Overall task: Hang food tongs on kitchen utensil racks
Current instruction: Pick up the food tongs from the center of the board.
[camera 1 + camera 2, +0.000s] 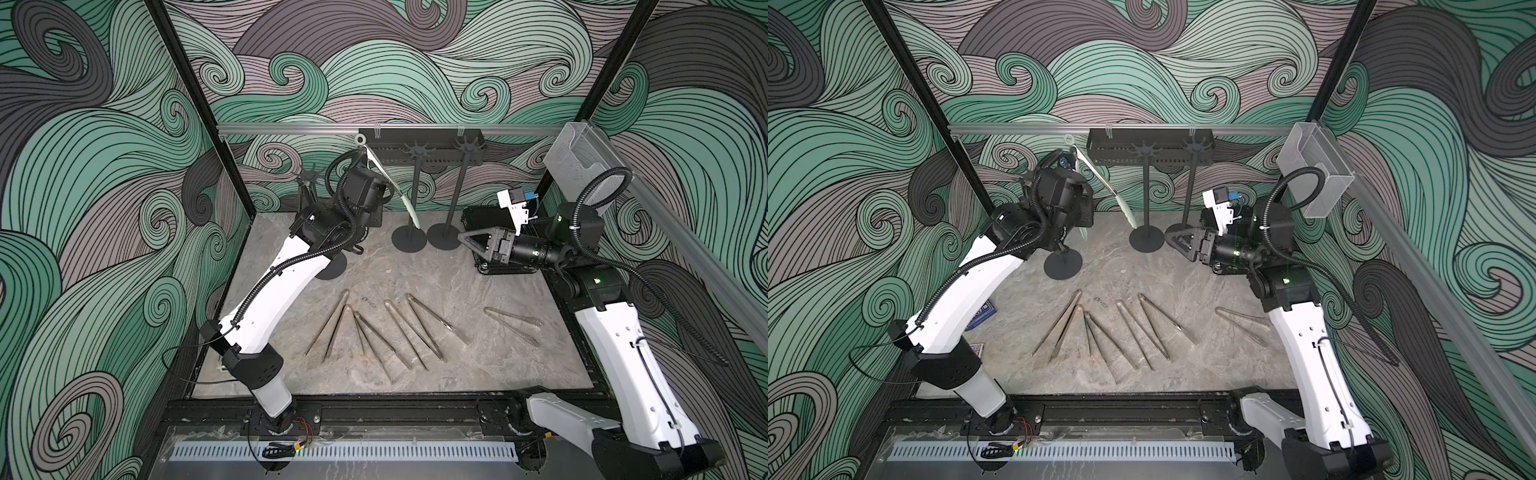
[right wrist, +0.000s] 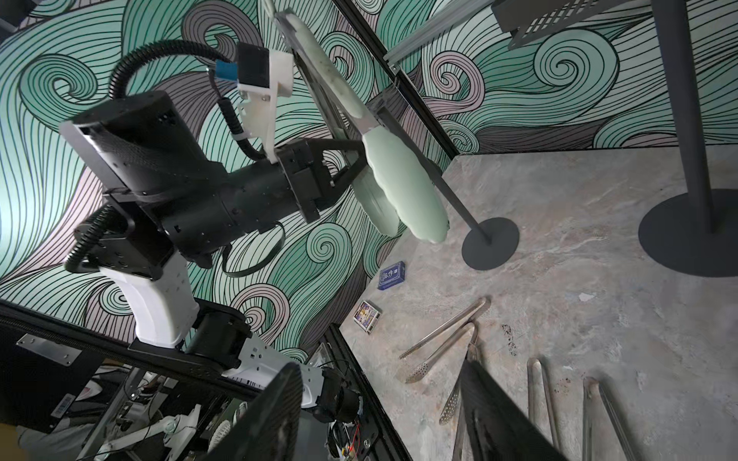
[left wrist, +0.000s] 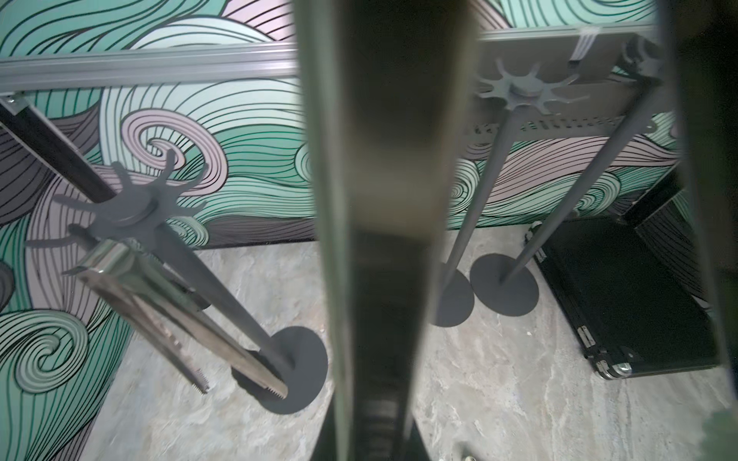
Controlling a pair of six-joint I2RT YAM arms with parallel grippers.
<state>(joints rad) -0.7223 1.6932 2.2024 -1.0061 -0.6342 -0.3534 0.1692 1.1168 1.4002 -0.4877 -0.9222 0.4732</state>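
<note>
My gripper will have the tongs (image 1: 390, 178) spread wide when it carries them by an arm, because the pale-green food tongs' tips (image 2: 395, 209) are apart below my left gripper.
My left gripper (image 2: 356, 157) is shut on the pale-green silicone-tipped food tongs (image 1: 395, 187), holding them in the air with the ring end up, between the left rack (image 1: 309, 178) and the middle rack (image 1: 417, 151). The left wrist view shows these tongs (image 3: 383, 199) running up its middle. Steel tongs (image 3: 179, 319) hang from the left rack's hooks (image 3: 131, 215). A third rack (image 1: 468, 143) stands at the right. Several steel tongs (image 1: 378, 345) lie on the table. My right gripper (image 1: 462, 237) is open and holds nothing, high above the table.
A black perforated shelf (image 1: 419, 143) hangs on the back rail and a clear plastic box (image 1: 582, 166) on the right rail. A black case (image 3: 623, 295) lies at the back right. Two small card boxes (image 2: 392, 275) (image 2: 366, 315) lie by the left wall.
</note>
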